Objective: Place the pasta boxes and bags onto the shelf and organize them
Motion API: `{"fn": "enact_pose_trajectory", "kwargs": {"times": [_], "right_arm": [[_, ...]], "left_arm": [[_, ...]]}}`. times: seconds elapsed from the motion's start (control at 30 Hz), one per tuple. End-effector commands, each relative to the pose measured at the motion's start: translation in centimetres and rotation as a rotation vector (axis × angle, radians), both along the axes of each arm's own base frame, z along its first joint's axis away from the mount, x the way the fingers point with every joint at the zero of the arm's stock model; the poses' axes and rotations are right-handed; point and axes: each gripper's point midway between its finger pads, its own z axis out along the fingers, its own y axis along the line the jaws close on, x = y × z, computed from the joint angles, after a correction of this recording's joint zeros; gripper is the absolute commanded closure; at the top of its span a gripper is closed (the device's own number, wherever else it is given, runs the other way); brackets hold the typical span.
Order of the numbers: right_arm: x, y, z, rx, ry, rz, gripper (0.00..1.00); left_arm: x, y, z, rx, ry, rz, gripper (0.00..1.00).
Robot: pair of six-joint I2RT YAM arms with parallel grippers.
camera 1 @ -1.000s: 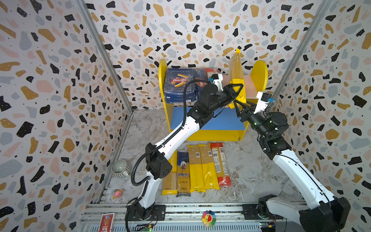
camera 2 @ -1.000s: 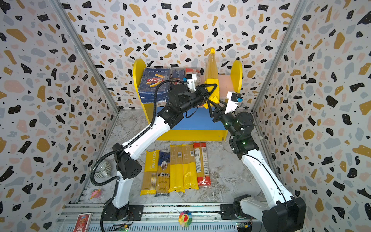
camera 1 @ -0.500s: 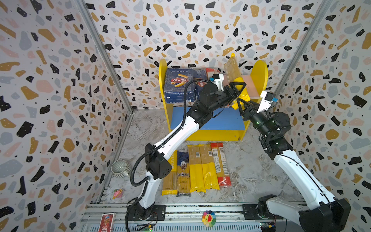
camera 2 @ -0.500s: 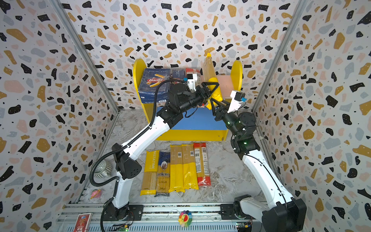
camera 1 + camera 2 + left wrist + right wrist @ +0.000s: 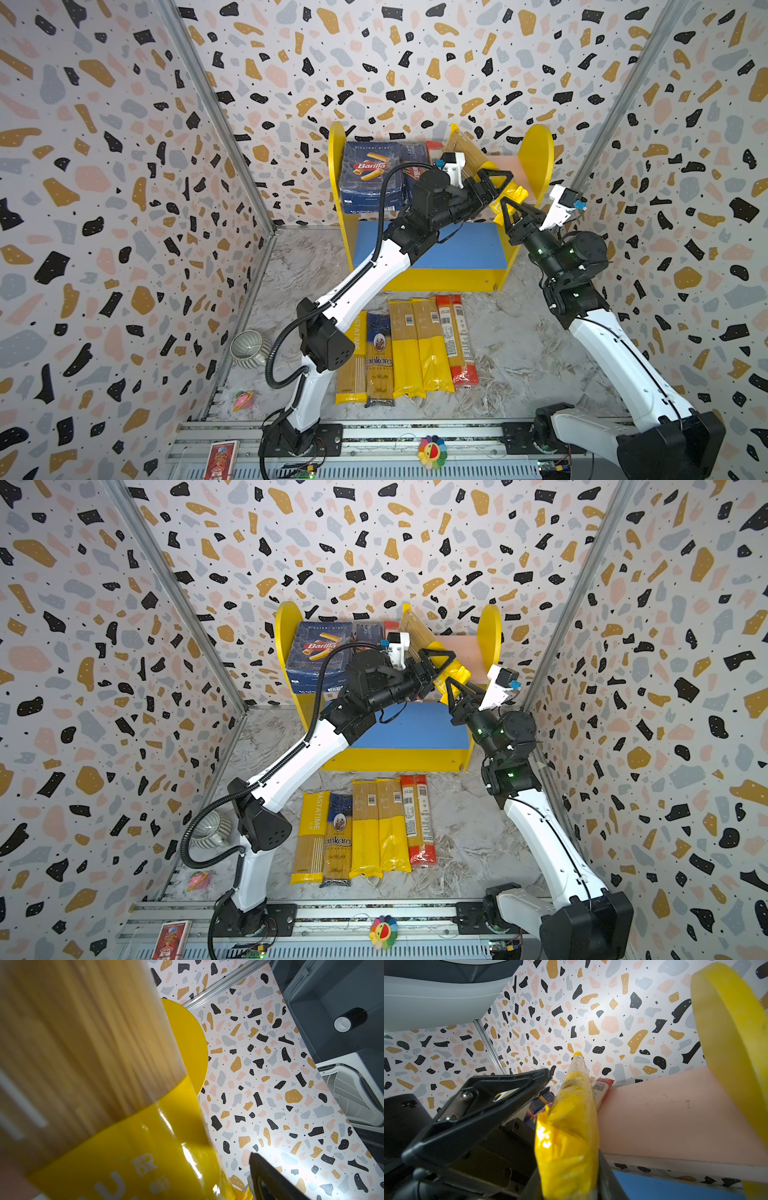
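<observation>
Next, I keep my left gripper open while my right gripper brings the spaghetti bag against the yellow side panel [image 5: 539, 158], because the spaghetti bag's top [image 5: 455, 136] leans toward the boxes.
A yellow-ended spaghetti bag [image 5: 465, 153] [image 5: 417, 631] stands slanted on the shelf's pink upper board [image 5: 505, 164], its top tipped toward the boxes. My right gripper [image 5: 509, 203] [image 5: 569, 1188] is shut on its crumpled lower yellow end. My left gripper [image 5: 494, 183] is open around the bag, and one of its fingers [image 5: 268, 1180] stands clear of the plastic [image 5: 93, 1064]. The wide Barilla box [image 5: 370, 174] and the narrow one [image 5: 415, 166] stand at the board's left. A red-orange bag [image 5: 602, 1086] stands beside them, on their right. Several more bags [image 5: 405, 349] lie side by side on the floor.
The shelf's yellow side panel [image 5: 536, 166] is close to my right wrist, and the blue lower board [image 5: 457, 249] is bare. A striped bowl [image 5: 247, 348] and a pink toy [image 5: 243, 400] sit by the left wall. The mounting rail [image 5: 374, 432] runs along the front.
My left gripper has opened off the yellow-ended bag while my right gripper closed on its lower end. The bag went from upright to leaning, its top toward the boxes.
</observation>
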Motion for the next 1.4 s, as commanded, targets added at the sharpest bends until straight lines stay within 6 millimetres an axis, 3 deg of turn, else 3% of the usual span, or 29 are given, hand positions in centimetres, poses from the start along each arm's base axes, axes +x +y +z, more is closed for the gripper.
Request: {"fn": "enact_pose_trajectory", "kwargs": {"times": [0.0, 0.4, 0.67, 0.73, 0.77, 0.83, 1.0, 1.37], "right_arm": [[0.6, -0.1, 0.1, -0.003, 0.005, -0.013, 1.0], [0.6, -0.7, 0.0, -0.081, -0.01, -0.173, 1.0], [0.1, -0.7, -1.6, -0.104, 0.007, -0.171, 1.0], [0.2, -0.5, -1.6, -0.109, 0.009, -0.162, 1.0], [0.3, -0.5, -1.7, -0.108, 0.01, -0.161, 1.0], [0.4, -0.5, -1.8, -0.105, 0.012, -0.165, 1.0], [0.5, -1.0, -2.0, -0.08, 0.005, -0.197, 1.0], [-0.3, -4.4, -1.2, -0.074, -0.013, -0.395, 1.0]], "left_arm": [[-3.5, 3.3, 7.7, -0.131, -0.149, -0.041, 0.09], [-2.4, 2.8, 6.6, -0.127, -0.086, -0.082, 0.13], [-1.4, 1.6, 5.6, -0.146, -0.062, -0.117, 0.5], [-1.3, 1.5, 5.5, -0.147, -0.064, -0.123, 0.53], [-1.4, 1.4, 5.5, -0.149, -0.065, -0.128, 0.49], [-1.3, 1.5, 5.5, -0.147, -0.066, -0.13, 0.28], [-1.0, 1.5, 4.9, -0.137, -0.045, -0.134, 0.0], [-0.8, 1.2, 3.5, -0.109, 0.015, -0.151, 0.0]]}}
